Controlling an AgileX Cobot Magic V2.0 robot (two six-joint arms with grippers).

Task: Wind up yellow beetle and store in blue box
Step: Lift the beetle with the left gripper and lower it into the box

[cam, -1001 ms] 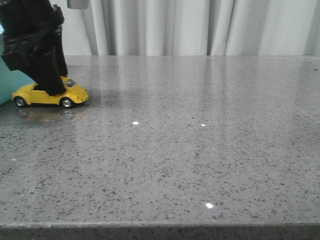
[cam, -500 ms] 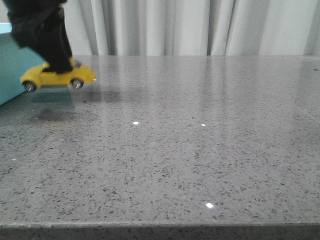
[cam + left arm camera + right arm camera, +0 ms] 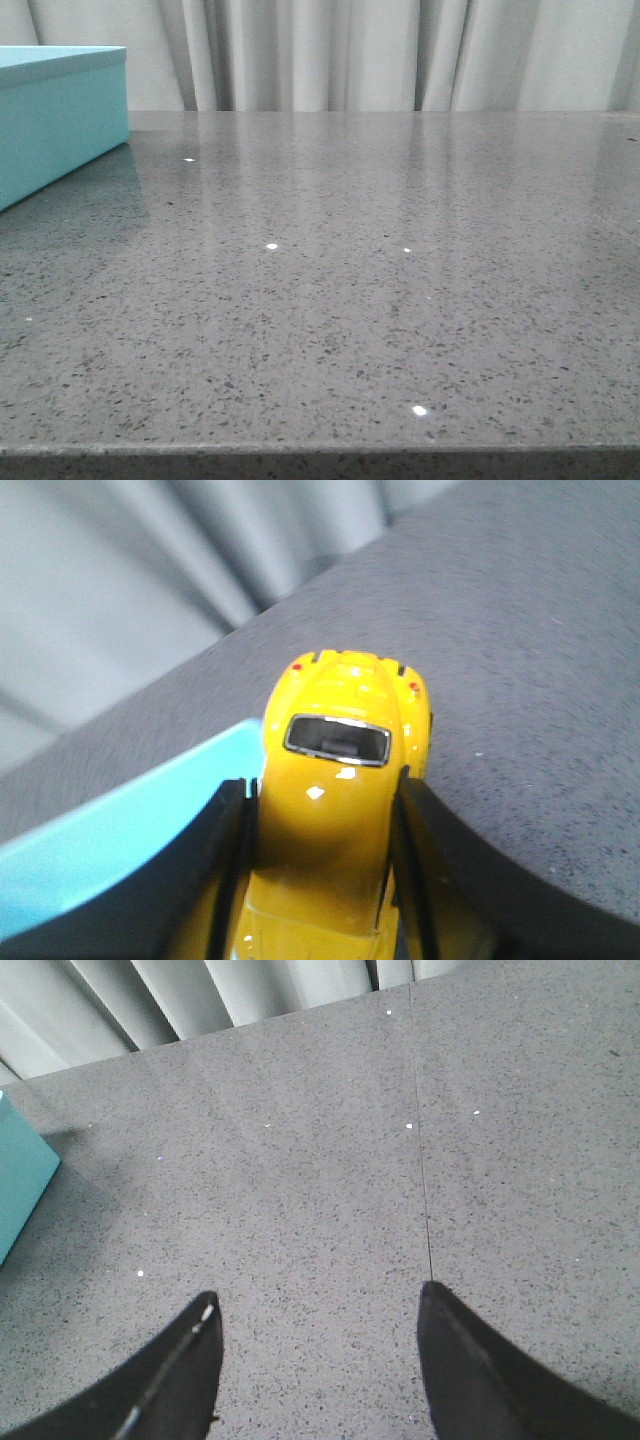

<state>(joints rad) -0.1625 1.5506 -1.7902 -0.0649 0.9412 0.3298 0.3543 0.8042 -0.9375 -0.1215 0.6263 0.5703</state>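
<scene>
The yellow beetle (image 3: 328,815) is hanging with its roof up at the edge of the blue box (image 3: 150,825). My left gripper should keep lowering it until it is inside, and then let go.
The yellow beetle (image 3: 335,770) shows only in the left wrist view, gripped across its body between the two black fingers of my left gripper (image 3: 322,798), held in the air. Below it lies the edge of the blue box (image 3: 120,840). The blue box (image 3: 55,115) stands at the far left of the table in the front view, and its corner shows in the right wrist view (image 3: 20,1185). Neither the left gripper nor the beetle shows in the front view. My right gripper (image 3: 318,1305) is open and empty above bare table.
The grey speckled table (image 3: 350,280) runs from the box to the right edge. Pale curtains (image 3: 350,55) hang behind the table. A thin seam (image 3: 420,1160) crosses the tabletop in the right wrist view.
My left gripper has lifted the yellow beetle off the table and carried it up and left, out of the front view. The blue box's side, partly hidden before, now shows clearly.
</scene>
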